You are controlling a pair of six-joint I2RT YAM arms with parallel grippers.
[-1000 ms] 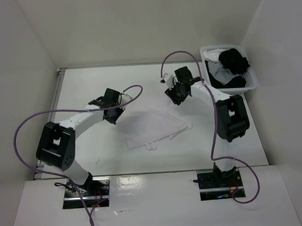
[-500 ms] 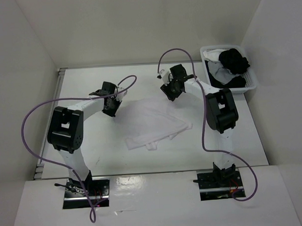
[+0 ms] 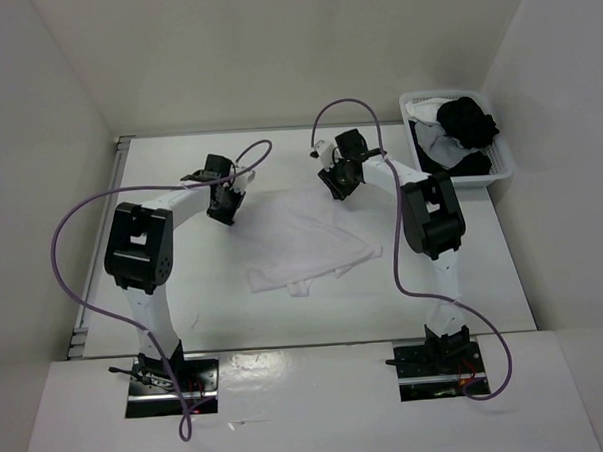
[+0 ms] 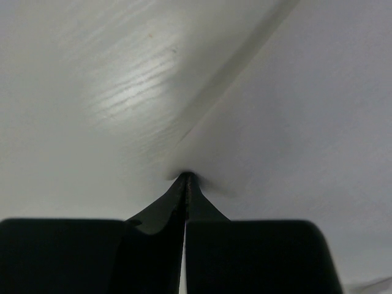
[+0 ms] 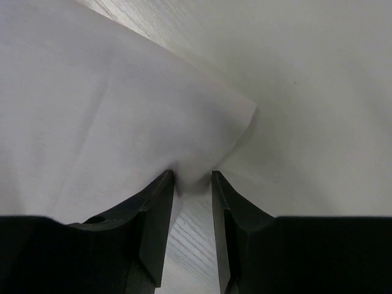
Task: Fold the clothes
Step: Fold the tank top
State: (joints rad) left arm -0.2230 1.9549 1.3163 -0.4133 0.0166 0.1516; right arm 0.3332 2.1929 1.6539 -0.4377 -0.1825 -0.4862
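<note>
My left gripper is pinching the garment's far corner (image 3: 242,212), with open table (image 3: 267,167) beyond. I keep pulling toward the back wall until the garment's near edge comes along, then let go.
The clothes (image 3: 304,241), one thin white garment, lie spread on the table (image 3: 184,281) between both arms. My left gripper (image 3: 221,202) is at the garment's far left corner. In the left wrist view its jaws (image 4: 187,176) are shut, and the fabric's (image 4: 294,110) edge runs into the tips and puckers there. My right gripper (image 3: 336,182) is at the far right corner. Its jaws (image 5: 193,177) stand apart, with a fold of the cloth (image 5: 92,92) between the tips and bare table showing in the gap.
A white lattice basket (image 3: 501,162) with black and white laundry stands at the far right. White walls close in the table on three sides. Purple cables loop above both arms.
Both grippers have moved toward the far side of the table. The garment's far edge has been drawn out with them, so it lies wider and flatter.
</note>
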